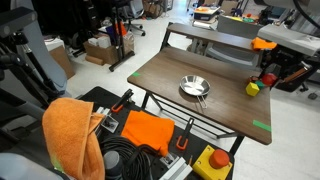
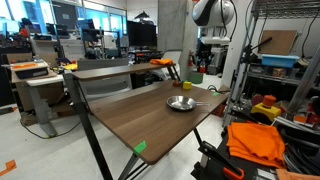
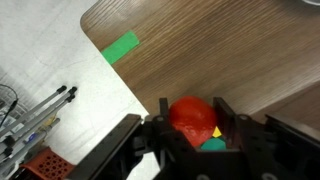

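Note:
I should back my gripper off and carry the red object over the clear wood (image 1: 254, 112) near the green tape before I lower it, because it hangs close above the yellow-green object (image 1: 252, 88).
In the wrist view my gripper (image 3: 192, 125) is shut on a round red object (image 3: 190, 115), held above the corner of a wooden table (image 3: 200, 50). A small yellow and teal bit shows just under the red object. In both exterior views the gripper (image 1: 268, 76) (image 2: 197, 66) hangs over one end of the table, close to a yellow cube (image 1: 253, 88) (image 2: 186, 86) that lies on the tabletop. A silver pan (image 1: 195, 88) (image 2: 181, 103) sits near the middle of the table.
Green tape marks (image 3: 122, 46) (image 1: 262, 125) (image 2: 140, 147) sit on the table's corners. Orange cloths (image 1: 72, 135) (image 2: 255, 140), cables and a box with a red button (image 1: 214, 160) lie beside the table. A second desk (image 1: 215, 35) stands behind it, and a metal rack (image 2: 285, 70) nearby.

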You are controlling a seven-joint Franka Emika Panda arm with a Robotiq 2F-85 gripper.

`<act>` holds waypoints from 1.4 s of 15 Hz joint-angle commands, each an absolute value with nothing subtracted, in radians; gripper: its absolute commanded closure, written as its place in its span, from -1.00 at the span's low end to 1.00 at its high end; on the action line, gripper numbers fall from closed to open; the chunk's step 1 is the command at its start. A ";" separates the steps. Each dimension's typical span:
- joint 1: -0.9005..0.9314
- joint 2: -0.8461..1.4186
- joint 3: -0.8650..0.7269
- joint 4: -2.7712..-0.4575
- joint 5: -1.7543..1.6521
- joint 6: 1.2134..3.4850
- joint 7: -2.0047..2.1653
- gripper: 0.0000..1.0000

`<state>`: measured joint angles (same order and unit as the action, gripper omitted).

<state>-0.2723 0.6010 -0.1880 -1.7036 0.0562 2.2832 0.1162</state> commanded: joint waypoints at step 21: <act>-0.278 0.895 -0.238 -1.347 -0.087 2.061 0.122 0.56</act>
<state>-0.2797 0.8684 -0.2321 -1.3929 -0.0750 2.0779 0.1310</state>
